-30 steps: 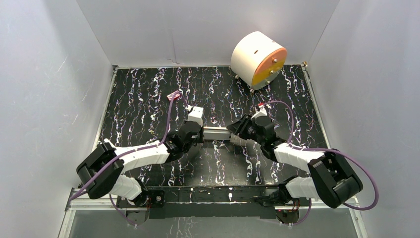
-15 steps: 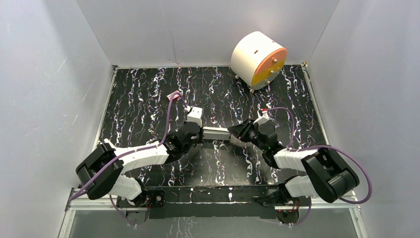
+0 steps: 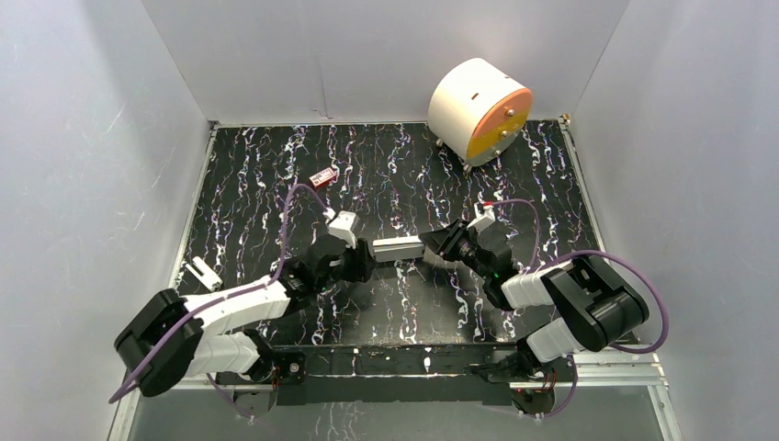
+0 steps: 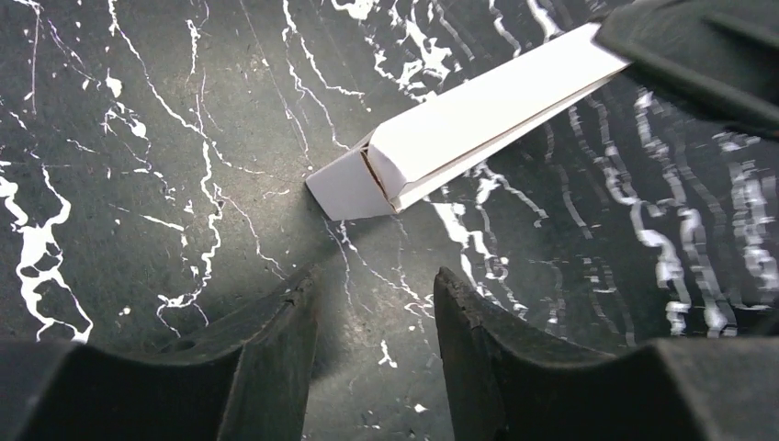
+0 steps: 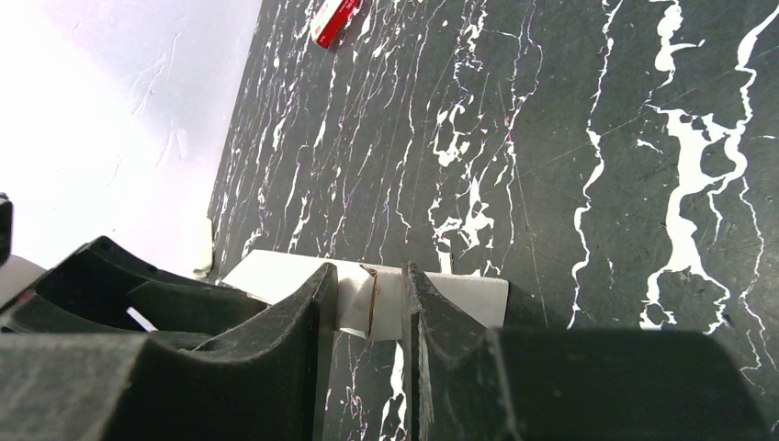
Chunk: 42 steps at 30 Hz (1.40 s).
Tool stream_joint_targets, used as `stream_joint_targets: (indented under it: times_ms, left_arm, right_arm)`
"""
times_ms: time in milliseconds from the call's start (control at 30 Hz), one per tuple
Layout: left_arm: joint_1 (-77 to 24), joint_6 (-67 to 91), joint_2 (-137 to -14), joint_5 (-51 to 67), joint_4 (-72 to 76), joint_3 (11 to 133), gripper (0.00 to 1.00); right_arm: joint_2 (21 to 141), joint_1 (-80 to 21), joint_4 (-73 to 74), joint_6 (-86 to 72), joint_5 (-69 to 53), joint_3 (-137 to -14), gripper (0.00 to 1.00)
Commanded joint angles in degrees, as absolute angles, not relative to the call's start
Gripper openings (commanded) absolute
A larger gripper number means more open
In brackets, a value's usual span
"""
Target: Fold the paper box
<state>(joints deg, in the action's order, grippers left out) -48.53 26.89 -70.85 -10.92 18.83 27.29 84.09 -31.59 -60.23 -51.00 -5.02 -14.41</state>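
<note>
The end flap (image 4: 351, 188) beside my left gripper stands off the paper box, so my left gripper should squeeze that end (image 4: 381, 179) shut while my right gripper steadies the other end.
The paper box (image 3: 397, 248) is a small, long white cardboard box lying across the middle of the black mat. In the left wrist view the paper box (image 4: 478, 119) runs diagonally, with an end flap sticking out at its near end. My left gripper (image 3: 365, 260) is open and empty, its fingertips just short of that flap in its own view (image 4: 377, 280). My right gripper (image 3: 437, 246) is shut on the box's other end. In the right wrist view the box (image 5: 372, 303) sits between its fingers (image 5: 317, 303).
A big white cylinder with an orange face (image 3: 479, 110) stands at the back right. A tiny red item (image 3: 323, 176) lies at the back left of the mat, also seen in the right wrist view (image 5: 333, 20). A small white piece (image 3: 202, 272) lies near the left wall.
My left gripper has let go of the box's left end and drawn back toward the near left. The right arm has folded in closer, still holding the box.
</note>
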Motion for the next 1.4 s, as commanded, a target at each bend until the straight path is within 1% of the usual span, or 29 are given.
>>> stream_joint_targets:
  times_ms: [0,67,167,233,267,367,533,667,767,1000,1367]
  left_arm:
    - [-44.2,31.87,-63.22,-0.22,21.61,25.11,0.49]
    - [-42.93,34.02,-61.29,3.32,22.66,24.4,0.54]
    - [-40.65,38.89,-59.1,5.38,25.02,23.19,0.66]
    - [-38.2,42.65,-58.39,6.59,27.32,22.19,0.72]
    - [-36.83,45.22,-58.45,7.46,28.54,21.81,0.73]
    - [-32.73,50.78,-60.82,11.28,31.25,21.62,0.73]
    - [-30.26,58.23,-67.75,16.97,37.82,20.25,0.69]
    - [-30.12,60.75,-71.41,19.39,41.09,19.22,0.64]
    - [-30.06,61.99,-73.13,20.98,42.92,18.95,0.6]
    - [-30.07,63.36,-74.58,21.31,44.35,18.59,0.55]
    - [-30.15,64.47,-81.13,21.25,47.52,16.82,0.36]
  right_arm:
    - [85.7,-32.56,-45.53,-47.16,-5.48,-13.29,0.31]
    - [85.25,-32.56,-44.05,-46.42,-5.24,-14.33,0.31]
    - [84.91,-32.54,-43.14,-45.91,-5.15,-15.37,0.31]
    - [85.03,-32.57,-42.83,-45.71,-5.14,-15.84,0.31]
    - [85.14,-32.55,-42.87,-45.7,-5.22,-15.95,0.31]
    - [85.49,-32.49,-42.97,-45.7,-5.44,-16.15,0.31]
    - [85.6,-32.54,-43.15,-45.88,-5.66,-16.6,0.31]
    - [85.76,-32.56,-43.2,-45.88,-5.58,-16.83,0.31]
    - [86.19,-32.61,-43.4,-45.96,-5.67,-17.04,0.31]
    - [87.17,-32.56,-44.75,-46.49,-6.48,-17.06,0.31]
    - [88.07,-32.76,-46.05,-46.49,-6.55,-15.47,0.3]
